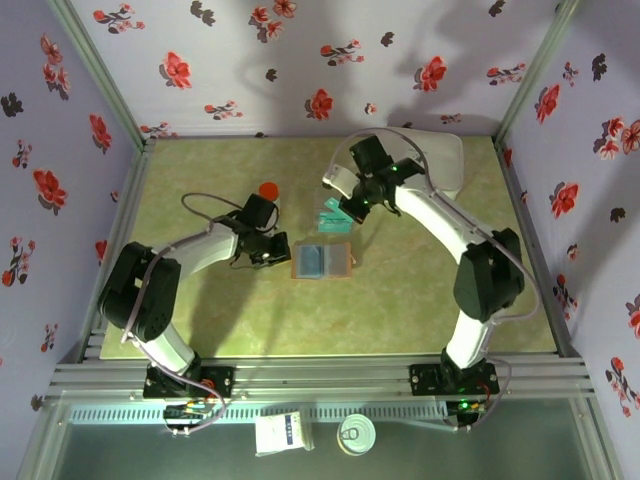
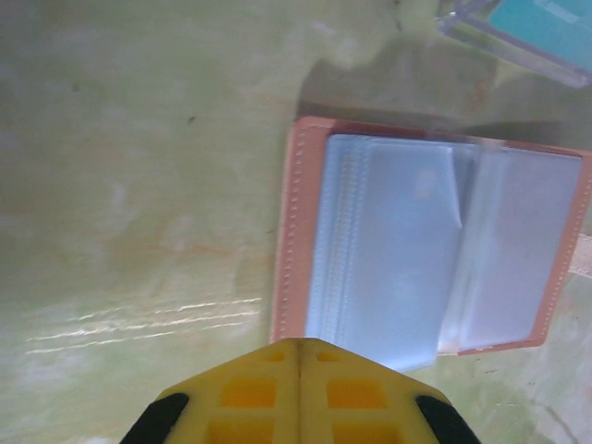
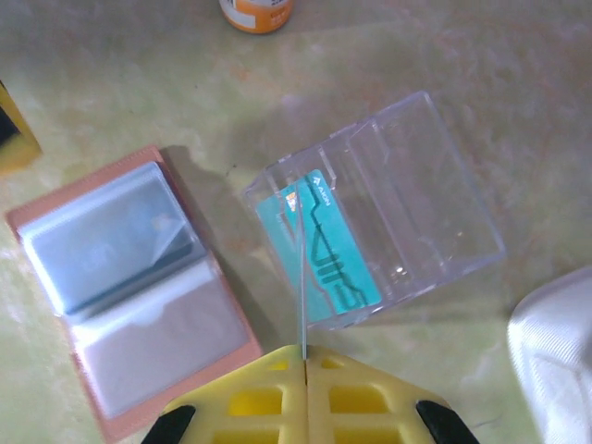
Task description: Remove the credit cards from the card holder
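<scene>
The held card [image 3: 302, 264] is upright over the teal card in the clear tray [image 3: 335, 248], so my right gripper should keep lowering it and let go inside the tray's sides.
The card holder [image 1: 322, 260] lies open and flat on the green table, tan-brown rimmed with blue-grey sleeves [image 2: 425, 250] [image 3: 129, 277]. My left gripper [image 2: 299, 344] is shut and empty, its tips just off the holder's left edge [image 1: 272, 255]. My right gripper [image 3: 305, 351] is shut on a thin credit card [image 3: 302, 277], seen edge-on and held upright over the clear plastic tray [image 3: 416, 213]. A teal credit card [image 3: 324, 250] lies flat inside that tray. In the top view the right gripper [image 1: 352, 210] hangs over the tray [image 1: 332, 217], behind the holder.
A large white rounded box [image 1: 440, 165] sits at the back right, its corner close to the tray [image 3: 555, 351]. An orange-capped bottle [image 1: 268, 190] stands behind the left arm [image 3: 257, 11]. Floral walls close in the table on three sides.
</scene>
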Robot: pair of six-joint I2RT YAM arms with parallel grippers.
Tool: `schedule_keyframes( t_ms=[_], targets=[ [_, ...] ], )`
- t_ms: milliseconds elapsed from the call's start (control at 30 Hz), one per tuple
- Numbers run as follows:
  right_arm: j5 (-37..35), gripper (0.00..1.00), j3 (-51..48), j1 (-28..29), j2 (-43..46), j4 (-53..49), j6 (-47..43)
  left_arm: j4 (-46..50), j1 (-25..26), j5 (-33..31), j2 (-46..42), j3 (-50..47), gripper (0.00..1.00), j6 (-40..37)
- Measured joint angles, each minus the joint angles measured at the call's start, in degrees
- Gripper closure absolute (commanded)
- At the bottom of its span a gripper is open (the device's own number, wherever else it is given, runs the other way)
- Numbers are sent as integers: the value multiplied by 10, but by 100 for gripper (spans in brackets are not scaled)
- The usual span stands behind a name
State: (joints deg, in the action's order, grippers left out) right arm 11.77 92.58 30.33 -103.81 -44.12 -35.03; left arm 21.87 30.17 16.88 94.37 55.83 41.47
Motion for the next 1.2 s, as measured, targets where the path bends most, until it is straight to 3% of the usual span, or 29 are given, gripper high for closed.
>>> schedule_keyframes(
  t_ms=[500,933,1067,1200],
  targets=[
    [-7,100,250,0,-217,-173,-155,-2,-25,0,-10,-28,95,0],
    [-7,100,304,0,-280,-219,-208,-2,-36,1,-10,-28,95,-1],
    [-7,78,309,0,-289,-224,-215,-1,-37,2,-10,-28,95,-3],
    [-17,74,312,0,-290,-223,-215,-2,-39,2,-10,-28,95,-3]
  ],
)
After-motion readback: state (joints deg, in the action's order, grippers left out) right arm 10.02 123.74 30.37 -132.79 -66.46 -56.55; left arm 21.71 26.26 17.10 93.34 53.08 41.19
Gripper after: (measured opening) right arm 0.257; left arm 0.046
